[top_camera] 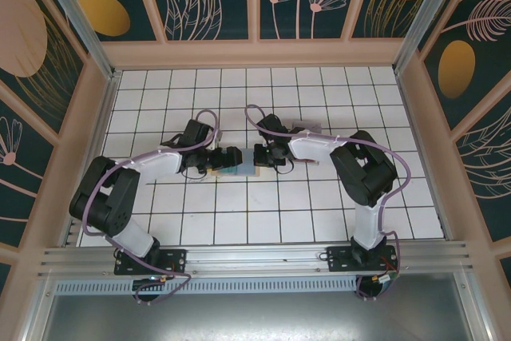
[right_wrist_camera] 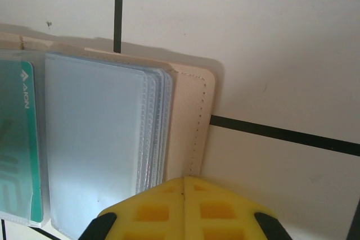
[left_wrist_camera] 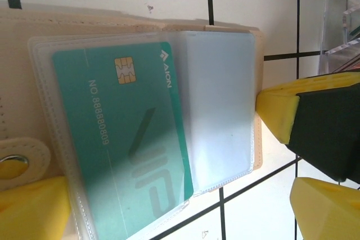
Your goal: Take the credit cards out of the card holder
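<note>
The teal card's exposed edge [left_wrist_camera: 179, 116] faces my right gripper, so next my left gripper pins the card holder by its strap [left_wrist_camera: 32, 153] while my right gripper works that edge of the card.
The tan card holder [left_wrist_camera: 17, 71] lies open on the tiled table, between both grippers [top_camera: 239, 168]. Its clear sleeves [left_wrist_camera: 219, 111] are fanned out. A teal credit card [left_wrist_camera: 124, 139] with a gold chip sits in the front sleeve and also shows at the left of the right wrist view [right_wrist_camera: 17, 139]. My left gripper [left_wrist_camera: 180, 206] is open, its yellow fingers [left_wrist_camera: 31, 209] spread wide to either side of the card, and it hovers over the holder [top_camera: 224, 157]. My right gripper [right_wrist_camera: 184, 182] is shut, its tip resting on the holder's tan right flap [right_wrist_camera: 191, 122].
A clear plastic tray [left_wrist_camera: 343, 15] stands just past the holder, behind the right arm [top_camera: 307, 128]. The right gripper's yellow and black tip [left_wrist_camera: 281, 111] touches the holder's edge in the left wrist view. Wooden walls ring the white tiled floor [top_camera: 279, 213].
</note>
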### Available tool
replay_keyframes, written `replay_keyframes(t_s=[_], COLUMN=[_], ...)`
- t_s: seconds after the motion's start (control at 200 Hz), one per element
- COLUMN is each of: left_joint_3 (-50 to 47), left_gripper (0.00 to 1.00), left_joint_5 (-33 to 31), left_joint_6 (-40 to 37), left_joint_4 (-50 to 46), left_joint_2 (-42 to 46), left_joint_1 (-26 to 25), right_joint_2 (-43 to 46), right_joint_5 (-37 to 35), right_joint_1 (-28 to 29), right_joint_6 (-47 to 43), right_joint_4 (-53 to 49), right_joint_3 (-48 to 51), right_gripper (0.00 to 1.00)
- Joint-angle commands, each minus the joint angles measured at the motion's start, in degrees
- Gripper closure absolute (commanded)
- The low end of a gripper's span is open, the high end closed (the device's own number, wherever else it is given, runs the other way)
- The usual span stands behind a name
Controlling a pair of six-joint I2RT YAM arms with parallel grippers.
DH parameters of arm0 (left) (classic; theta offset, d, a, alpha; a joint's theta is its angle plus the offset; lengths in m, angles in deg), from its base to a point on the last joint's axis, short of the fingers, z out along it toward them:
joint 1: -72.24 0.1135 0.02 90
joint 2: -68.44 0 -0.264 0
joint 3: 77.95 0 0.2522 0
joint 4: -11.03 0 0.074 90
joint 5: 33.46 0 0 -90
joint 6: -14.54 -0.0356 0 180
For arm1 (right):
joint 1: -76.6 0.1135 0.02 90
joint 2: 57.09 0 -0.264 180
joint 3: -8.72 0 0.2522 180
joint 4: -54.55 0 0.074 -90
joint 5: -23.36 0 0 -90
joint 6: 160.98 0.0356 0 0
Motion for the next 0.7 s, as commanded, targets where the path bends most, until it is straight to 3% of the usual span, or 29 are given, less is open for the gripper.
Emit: replay_keyframes(t_s=[0.0,0.395,0.455,0.521,0.696], left_joint_3=[2.29,2.36,2.28,2.28,1.20], left_gripper=[0.01,0.02,0.13,0.19,0.72], left_joint_5=[-1.41,-4.39,-5.88,-6.69,-10.94], left_joint_6=[-2.11,-2.92,-3.18,-3.30,-3.92], left_joint_4=[-4.07,-5.47,-5.59,-5.61,-5.63], left_joint_2=[2.31,2.63,2.82,2.82,2.02], left_joint_1=[-0.13,-0.16,0.07,0.50,1.51], right_joint_2=[-0.33,2.84,2.97,2.84,1.20], right_joint_5=[-2.12,-0.06,2.00,3.97,9.88], right_joint_1=[0.12,-0.17,-0.05,0.09,0.21], right_joint_6=[0.44,1.24,1.98,2.86,5.65], right_joint_4=[-3.06,-3.13,-1.58,-0.09,4.26], right_joint_3=[-0.36,-4.04,-4.10,-4.43,-5.09], right_gripper=[0.98,0.95,0.95,0.96,0.94])
